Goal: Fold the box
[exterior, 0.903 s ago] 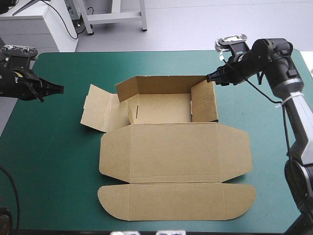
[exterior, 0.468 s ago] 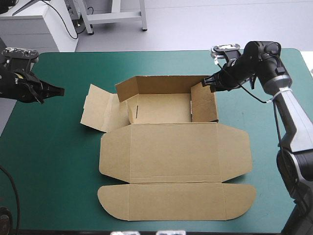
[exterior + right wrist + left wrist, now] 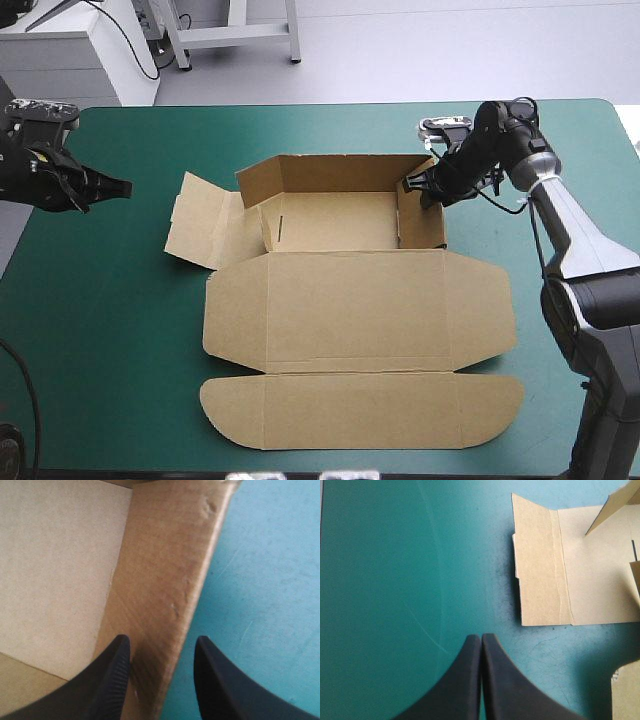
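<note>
The lid panels (image 3: 360,312) are joined to the brown box by a crease (image 3: 350,252), so I expect them to tilt down and come along when I lift the end of the box.
The brown box (image 3: 350,310) lies mid-table, its back wall (image 3: 330,172) and right wall (image 3: 420,215) raised and its lid panels flat toward the near edge. My right gripper (image 3: 418,185) is open at the far end of the right wall. In the right wrist view its fingers (image 3: 161,640) straddle that wall's edge (image 3: 170,565), one over the box floor (image 3: 55,555) and one outside. My left gripper (image 3: 125,186) hovers shut over the teal-green cover, left of the box. Ahead of its closed fingers (image 3: 481,636) lies the flat left flap (image 3: 542,570).
The left flap (image 3: 200,225) lies unfolded and slightly lifted beside the back wall. A rounded front flap (image 3: 360,410) reaches close to the table's near edge. Bare teal-green cover (image 3: 100,300) stretches left of the box, with a narrower strip on its right.
My right gripper moved left and down from beyond the box's far right corner onto the right wall. That wall now stands more upright. The left gripper has barely shifted.
</note>
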Robot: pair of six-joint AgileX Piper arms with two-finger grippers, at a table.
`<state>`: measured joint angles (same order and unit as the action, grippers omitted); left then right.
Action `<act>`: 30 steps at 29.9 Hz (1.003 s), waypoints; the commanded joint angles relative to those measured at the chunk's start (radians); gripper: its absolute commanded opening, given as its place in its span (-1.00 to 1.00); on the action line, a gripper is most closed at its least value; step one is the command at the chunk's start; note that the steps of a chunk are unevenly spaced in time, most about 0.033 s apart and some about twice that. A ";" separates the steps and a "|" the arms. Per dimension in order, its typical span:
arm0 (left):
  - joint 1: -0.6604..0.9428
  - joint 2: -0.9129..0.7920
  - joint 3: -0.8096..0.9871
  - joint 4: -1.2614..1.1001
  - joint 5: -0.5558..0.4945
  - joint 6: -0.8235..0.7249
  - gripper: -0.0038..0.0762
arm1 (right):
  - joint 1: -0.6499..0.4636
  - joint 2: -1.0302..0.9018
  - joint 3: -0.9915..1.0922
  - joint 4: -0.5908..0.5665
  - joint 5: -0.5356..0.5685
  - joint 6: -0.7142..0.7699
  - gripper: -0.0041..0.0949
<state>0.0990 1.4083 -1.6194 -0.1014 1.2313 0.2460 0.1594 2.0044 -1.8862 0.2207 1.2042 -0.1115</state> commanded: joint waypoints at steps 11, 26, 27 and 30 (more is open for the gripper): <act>0.002 -0.031 -0.032 -0.121 -0.036 -0.009 -0.92 | -0.002 0.007 -0.029 0.065 -0.015 -0.001 -0.76; 0.025 -0.031 -0.032 -0.115 -0.124 -0.075 -0.92 | -0.032 -0.072 -0.032 0.081 -0.015 0.020 -0.96; 0.042 -0.031 -0.032 -0.138 -0.131 -0.085 -0.92 | -0.042 -0.087 -0.032 0.089 -0.012 0.022 -0.96; 0.113 -0.031 -0.032 -0.175 -0.156 -0.109 -0.92 | -0.083 -0.129 -0.032 0.110 -0.006 0.020 -0.96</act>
<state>0.1623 1.4083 -1.6194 -0.2252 1.1490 0.1644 0.1172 1.9822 -1.8864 0.2713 1.2026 -0.0914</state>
